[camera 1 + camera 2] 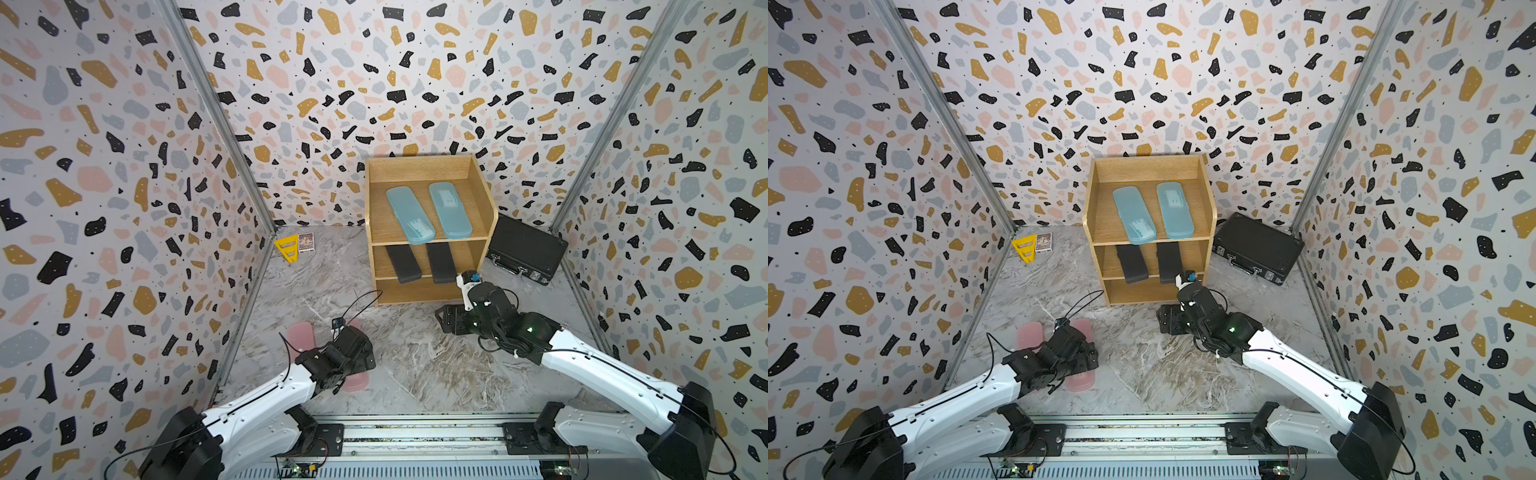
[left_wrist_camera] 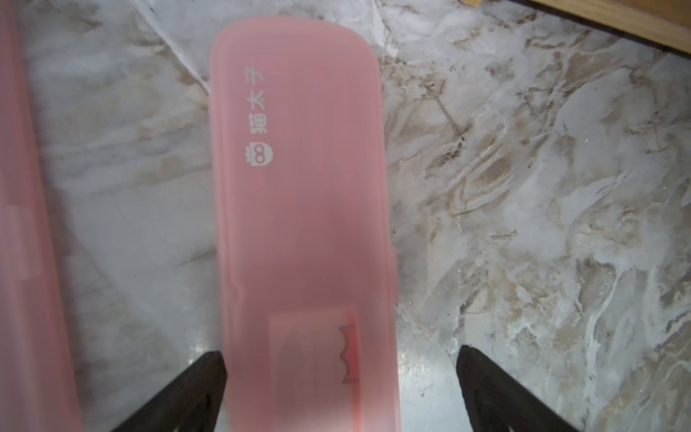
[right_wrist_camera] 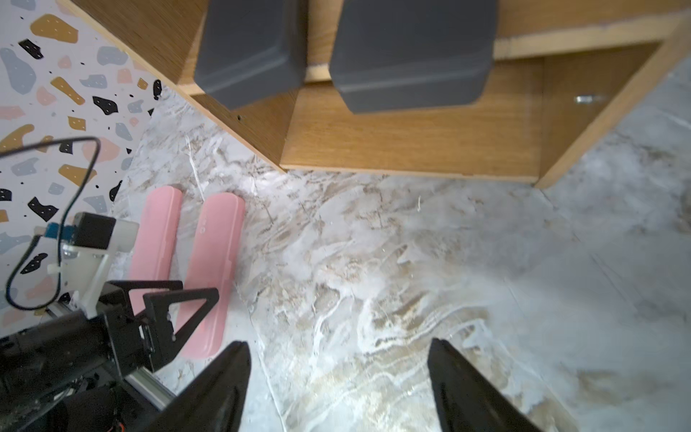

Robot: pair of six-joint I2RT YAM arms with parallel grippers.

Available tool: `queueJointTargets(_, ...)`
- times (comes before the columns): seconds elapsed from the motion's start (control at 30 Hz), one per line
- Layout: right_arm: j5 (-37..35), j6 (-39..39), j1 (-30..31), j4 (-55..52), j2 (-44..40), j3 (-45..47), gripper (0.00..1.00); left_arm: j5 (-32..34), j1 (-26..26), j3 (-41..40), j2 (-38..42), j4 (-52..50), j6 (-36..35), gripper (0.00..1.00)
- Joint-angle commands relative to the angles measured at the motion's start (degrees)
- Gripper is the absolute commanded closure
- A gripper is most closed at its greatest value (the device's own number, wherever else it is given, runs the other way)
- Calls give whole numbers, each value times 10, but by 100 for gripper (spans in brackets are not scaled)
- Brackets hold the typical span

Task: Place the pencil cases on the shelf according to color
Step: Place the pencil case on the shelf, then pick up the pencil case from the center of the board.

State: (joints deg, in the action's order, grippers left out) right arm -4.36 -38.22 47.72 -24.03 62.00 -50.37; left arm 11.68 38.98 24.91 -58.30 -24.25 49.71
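The inner pink pencil case (image 1: 1083,326) is far from the robot's right gripper, so next the left gripper swings the case's near end (image 1: 1081,381) across for the right gripper to take.
On the shelf (image 1: 484,195), two teal pencil cases (image 1: 409,214) (image 1: 449,210) lie on the top tier and two black ones (image 1: 403,264) (image 1: 441,262) on the middle tier. Two pink pencil cases (image 3: 155,232) (image 3: 217,262) lie side by side on the marble floor. My left gripper (image 2: 340,352) is open astride the middle of one pink case (image 2: 299,187), one finger close against its edge and the other well apart. The second pink case (image 2: 18,224) lies beside it. My right gripper (image 3: 337,343) hangs open and empty above the floor in front of the shelf's bottom tier (image 3: 411,138).
A black briefcase (image 1: 525,249) leans by the shelf's right side. A yellow triangular piece (image 1: 287,247) and a small card box (image 1: 306,242) lie in the back left corner. Patterned walls close in three sides.
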Motion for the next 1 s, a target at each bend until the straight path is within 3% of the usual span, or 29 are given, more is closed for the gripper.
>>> queueJointTargets(0.0,2,9,4,-57,-42,27,16,2,-2,7,-27,28,-4,0)
queueJointTargets(0.13,-10,7,4,-75,-84,69,11,-10,7,14,-69,52,3,0)
queueJointTargets(0.7,-27,25,4,-78,-120,123,6,23,182,167,-232,99,73,0)
queueJointTargets(0.8,-2,47,4,-56,-112,126,0,49,188,165,-216,79,79,0)
queueJointTargets(0.97,30,71,9,26,-88,150,0,108,188,129,-121,11,87,0)
